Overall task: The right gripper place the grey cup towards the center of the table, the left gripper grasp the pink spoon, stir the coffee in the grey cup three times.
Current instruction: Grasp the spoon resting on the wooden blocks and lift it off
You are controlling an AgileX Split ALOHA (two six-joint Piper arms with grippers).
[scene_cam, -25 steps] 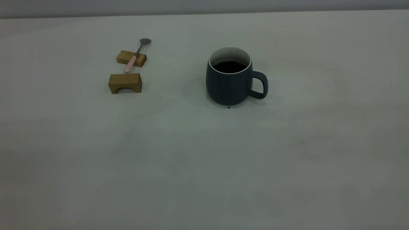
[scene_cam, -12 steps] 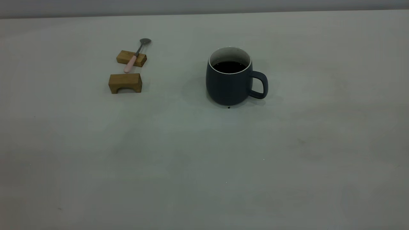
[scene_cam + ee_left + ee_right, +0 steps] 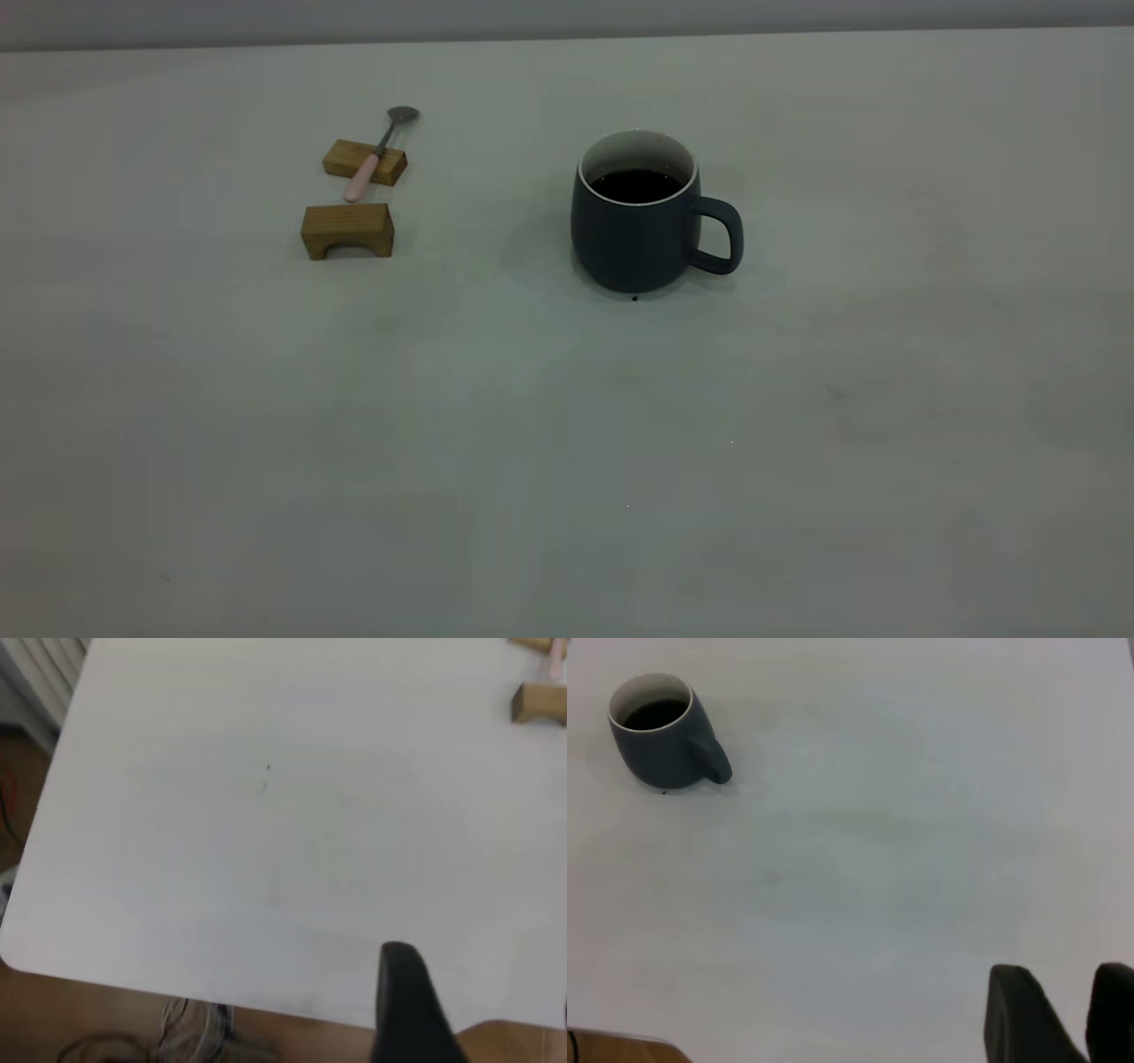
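Observation:
I should keep my left gripper moving toward the pink spoon's handle [image 3: 362, 177], which juts clear of the wooden block, until its open fingers straddle it, then close.
The grey cup [image 3: 633, 239] stands upright on the table [image 3: 567, 425], right of the middle, its handle pointing right, with dark coffee [image 3: 636, 184] inside. The pink spoon [image 3: 365, 170] lies at the far left, propped across a wooden block [image 3: 341, 158], bowl away from the camera. Neither arm shows in the exterior view. My right gripper [image 3: 1072, 979] hovers far from the cup [image 3: 664, 740], open by a narrow gap and empty. My left gripper [image 3: 483, 966] hangs over the table's near corner, open and empty, only one finger [image 3: 400, 997] fully in view.
A second wooden block [image 3: 347, 230], arch-shaped, sits just in front of the spoon's block and also shows in the left wrist view [image 3: 539, 702]. The table's edge [image 3: 177, 992] drops to a brown floor with cables.

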